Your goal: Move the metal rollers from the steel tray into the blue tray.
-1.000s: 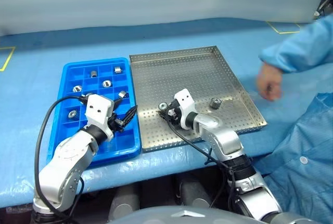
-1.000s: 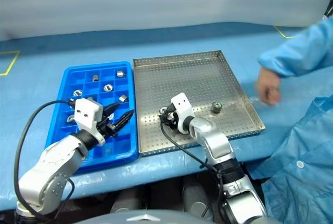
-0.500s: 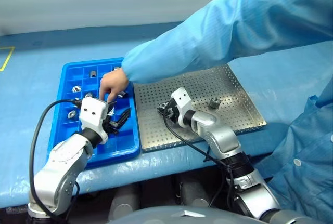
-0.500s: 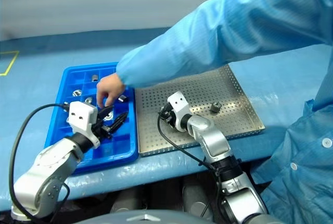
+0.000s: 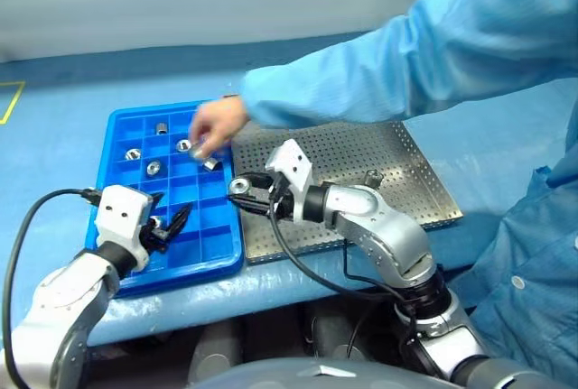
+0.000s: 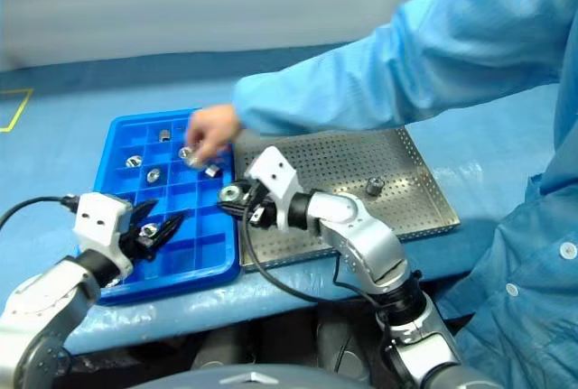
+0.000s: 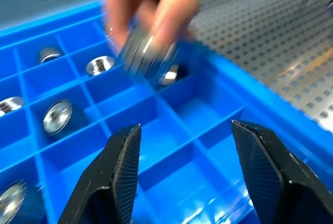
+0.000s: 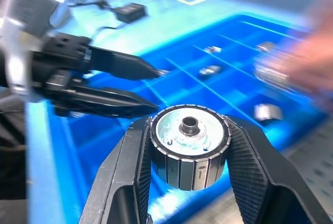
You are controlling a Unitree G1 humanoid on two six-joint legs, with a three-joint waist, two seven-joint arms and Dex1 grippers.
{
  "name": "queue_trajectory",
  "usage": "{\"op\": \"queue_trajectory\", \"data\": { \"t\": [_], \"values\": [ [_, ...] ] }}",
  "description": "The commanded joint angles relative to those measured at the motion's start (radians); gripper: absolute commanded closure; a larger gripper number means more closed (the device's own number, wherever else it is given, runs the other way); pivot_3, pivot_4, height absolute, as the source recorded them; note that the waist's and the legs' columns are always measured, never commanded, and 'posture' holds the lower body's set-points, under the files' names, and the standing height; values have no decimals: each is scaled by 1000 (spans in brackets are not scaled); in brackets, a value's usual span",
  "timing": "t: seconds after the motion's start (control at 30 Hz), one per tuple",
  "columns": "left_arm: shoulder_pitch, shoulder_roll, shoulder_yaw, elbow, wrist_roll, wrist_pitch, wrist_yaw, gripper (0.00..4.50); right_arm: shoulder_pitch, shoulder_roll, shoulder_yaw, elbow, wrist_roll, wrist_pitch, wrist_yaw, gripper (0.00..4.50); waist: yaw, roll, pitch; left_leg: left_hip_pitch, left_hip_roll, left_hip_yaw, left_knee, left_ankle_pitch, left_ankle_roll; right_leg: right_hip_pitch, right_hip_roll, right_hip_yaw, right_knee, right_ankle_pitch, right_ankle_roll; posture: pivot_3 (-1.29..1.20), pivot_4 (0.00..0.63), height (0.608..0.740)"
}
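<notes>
The metal roller (image 5: 238, 186) hangs upright and the blue tray's compartment (image 5: 187, 248) beside the robot's left gripper is empty, so the right gripper should keep moving there and let go inside it.
My right gripper (image 8: 190, 148) is shut on a metal roller (image 5: 238, 186) and holds it in the air over the seam between the blue tray (image 5: 209, 251) and the steel tray (image 5: 411, 181). My left gripper (image 7: 184, 130) hangs open and empty above the blue tray's near compartments, a little to the left of the right one. Several rollers (image 5: 153, 169) lie in the blue tray's far compartments. One roller (image 5: 373, 179) stands on the steel tray's perforated floor.
A person's hand (image 5: 215, 125) holds a roller (image 7: 148, 52) over the blue tray's far right compartments. The blue sleeve (image 5: 388, 73) reaches across above the steel tray's far half. Another blue-clad part of the person (image 5: 533, 254) is at the near right.
My right gripper shut on a roller, then rose and swung left to the blue tray's edge. My left gripper drew back leftward. The person's arm reached over to the blue tray.
</notes>
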State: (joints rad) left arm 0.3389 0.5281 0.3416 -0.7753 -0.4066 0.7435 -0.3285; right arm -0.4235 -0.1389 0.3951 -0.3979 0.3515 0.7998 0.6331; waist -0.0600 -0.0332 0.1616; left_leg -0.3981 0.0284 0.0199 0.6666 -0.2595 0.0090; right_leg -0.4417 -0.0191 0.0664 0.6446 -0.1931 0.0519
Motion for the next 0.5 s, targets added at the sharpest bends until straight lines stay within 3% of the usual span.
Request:
{"op": "queue_trajectory", "data": {
  "t": [0.03, 0.27, 0.5],
  "values": [
    [12, 12, 99, -34, 21, 20, 30, 1502, -39, 52, 53, 25, 4, 10, -19, 2806, 3, 0, 0, 0, 0, 0, 0, 0, 0, 0, 0, 0, 0, 0, 0, 58, 150, 740],
    [22, -2, 140, -49, 24, 53, 55, 1502, -88, 160, 179, 222, -39, -30, -17, 2806, 24, -2, -1, 1, 0, 0, 0, 0, 0, 0, -1, 0, 0, 1, -2, 103, 150, 740],
    [27, -20, 118, -63, 30, 54, 61, 1502, -76, 174, 232, 284, -42, -20, 21, 2806, 49, -4, -2, 0, -1, 1, -1, 0, 0, 0, -2, -3, 0, 2, -5, 120, 150, 740]
  ]
}}
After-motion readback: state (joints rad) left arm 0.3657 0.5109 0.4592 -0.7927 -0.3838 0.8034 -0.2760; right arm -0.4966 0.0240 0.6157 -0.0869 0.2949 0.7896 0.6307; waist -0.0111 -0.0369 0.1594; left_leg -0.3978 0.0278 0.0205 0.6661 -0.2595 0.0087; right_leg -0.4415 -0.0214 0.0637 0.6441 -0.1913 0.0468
